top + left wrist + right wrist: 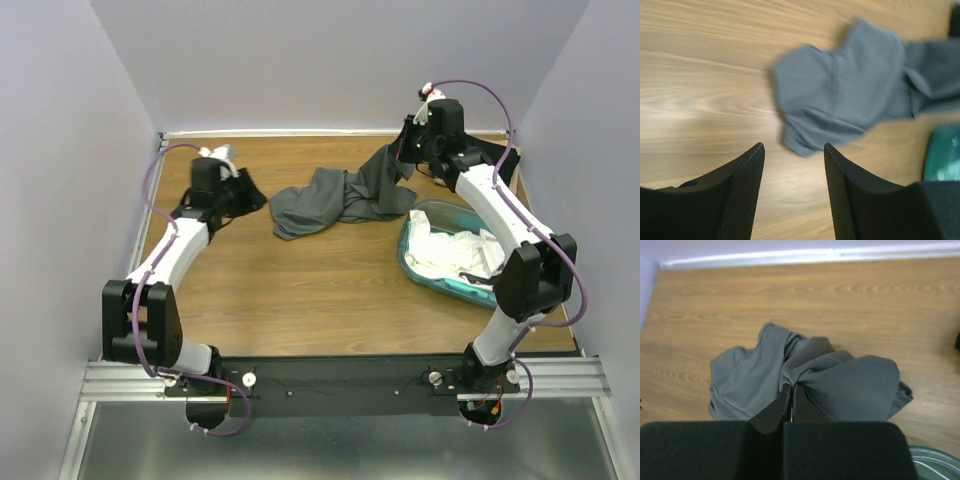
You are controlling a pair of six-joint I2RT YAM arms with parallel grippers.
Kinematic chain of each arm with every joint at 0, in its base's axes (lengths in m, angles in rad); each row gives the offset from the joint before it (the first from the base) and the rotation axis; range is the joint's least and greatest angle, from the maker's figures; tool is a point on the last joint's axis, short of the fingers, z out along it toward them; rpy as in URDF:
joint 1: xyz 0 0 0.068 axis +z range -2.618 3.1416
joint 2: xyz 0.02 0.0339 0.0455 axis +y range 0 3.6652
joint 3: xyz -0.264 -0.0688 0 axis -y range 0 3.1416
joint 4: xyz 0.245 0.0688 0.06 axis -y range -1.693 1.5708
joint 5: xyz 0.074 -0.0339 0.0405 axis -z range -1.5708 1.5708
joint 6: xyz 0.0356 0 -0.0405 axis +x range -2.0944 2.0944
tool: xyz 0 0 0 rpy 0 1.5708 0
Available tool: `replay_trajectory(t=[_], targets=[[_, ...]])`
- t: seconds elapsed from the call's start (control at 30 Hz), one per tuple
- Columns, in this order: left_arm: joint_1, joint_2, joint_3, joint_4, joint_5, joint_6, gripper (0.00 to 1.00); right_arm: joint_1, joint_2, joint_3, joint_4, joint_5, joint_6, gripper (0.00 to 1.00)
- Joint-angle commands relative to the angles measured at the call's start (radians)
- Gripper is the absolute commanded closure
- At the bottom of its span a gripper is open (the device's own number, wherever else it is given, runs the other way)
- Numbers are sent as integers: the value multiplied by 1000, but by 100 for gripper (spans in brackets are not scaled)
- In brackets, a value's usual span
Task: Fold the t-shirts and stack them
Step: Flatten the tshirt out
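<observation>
I expect the dark grey t-shirt (308,206) to open into a wide hanging sheet when I raise both ends, because its crumpled middle is lying in loose, overlapping folds (349,192).
A dark grey t-shirt (330,200) lies crumpled on the wooden table, toward the back middle. My right gripper (407,152) is shut on a bunched fold at its right end and holds that end raised; in the right wrist view the fingertips (791,386) pinch the cloth (855,385). My left gripper (250,195) hangs to the left of the shirt, open, with only bare wood between its fingers (792,146). The shirt's left edge (850,95) lies just beyond those tips, apart from them. White t-shirts (455,250) are heaped in a tub.
The translucent teal plastic tub (403,245) stands at the right of the table, next to the right arm; its rim (945,155) shows in the left wrist view and its rim (932,455) in the right one. Walls close in the back and both sides.
</observation>
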Motion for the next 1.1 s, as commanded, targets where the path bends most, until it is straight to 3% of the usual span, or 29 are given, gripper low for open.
replay_trajectory(t=[0.0, 0.23, 0.37, 0.83, 1.07], targets=[[-153, 57, 7, 6, -48, 4, 41, -1, 33, -40, 16, -73, 39, 100], [-264, 272, 120, 10, -105, 25, 40, -1, 44, -80, 27, -101, 50, 100], [-282, 322, 183, -23, -175, 57, 39, -1, 33, -99, 31, -104, 56, 100], [-327, 468, 307, -50, -197, 89, 39, -1, 25, -134, 42, -104, 59, 100], [-367, 507, 347, -92, -323, 111, 38, 0, 25, -140, 43, -107, 64, 100]])
